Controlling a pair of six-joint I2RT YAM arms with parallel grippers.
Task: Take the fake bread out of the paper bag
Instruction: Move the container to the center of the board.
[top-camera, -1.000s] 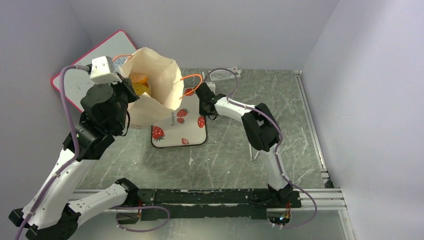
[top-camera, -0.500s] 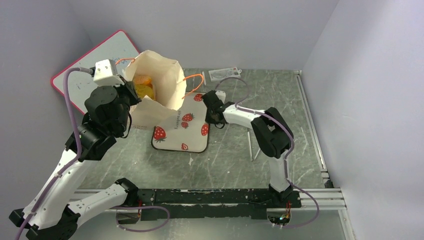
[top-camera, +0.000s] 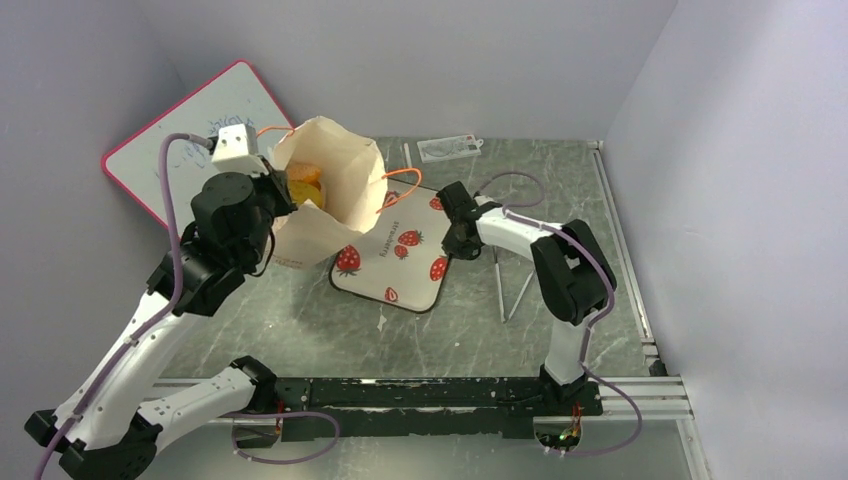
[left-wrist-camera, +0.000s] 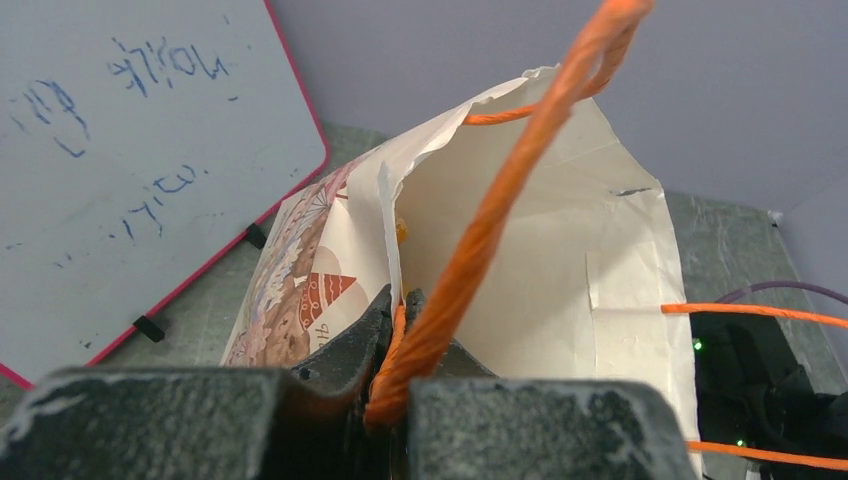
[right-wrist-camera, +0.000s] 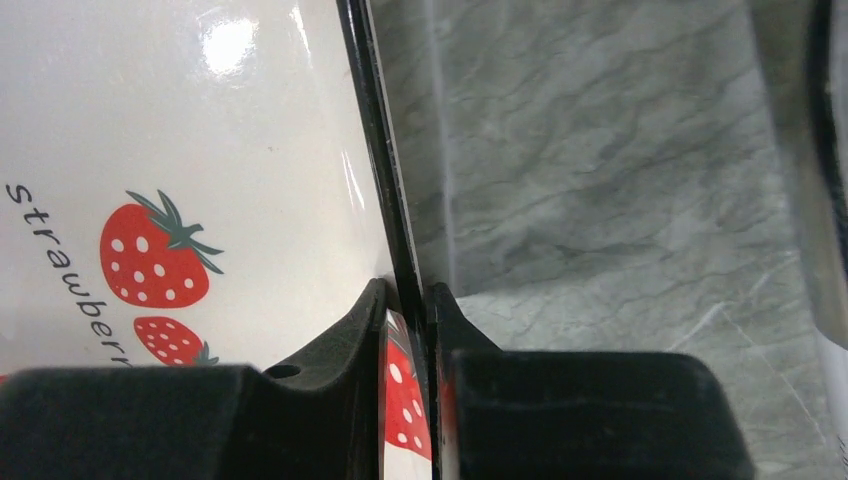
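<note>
The bag's rim (left-wrist-camera: 393, 236) is held by my left gripper, and my right gripper goes on pulling the tray by its edge (top-camera: 443, 277) until the tray is clear of the bag.
The cream paper bag (top-camera: 330, 195) hangs open from my left gripper at the back left, partly above the strawberry-print tray (top-camera: 395, 255). Orange fake bread (top-camera: 303, 182) shows inside the bag's mouth. My left gripper (top-camera: 283, 195) is shut on the bag's near rim and its orange cord handle (left-wrist-camera: 480, 230); the bag's inside (left-wrist-camera: 560, 250) takes up the middle of the left wrist view. My right gripper (top-camera: 455, 235) is shut on the tray's right edge (right-wrist-camera: 385, 215), low at the table. The other orange handle (top-camera: 400, 180) loops out to the right.
A pink-framed whiteboard (top-camera: 190, 130) leans at the back left, also in the left wrist view (left-wrist-camera: 130, 150). A small clear packet (top-camera: 450, 148) lies at the back. Two thin rods (top-camera: 505, 285) lie right of the tray. Grey walls close both sides.
My right gripper has dragged the tray to the right and turned it. My left gripper has carried the bag to the right along with it.
</note>
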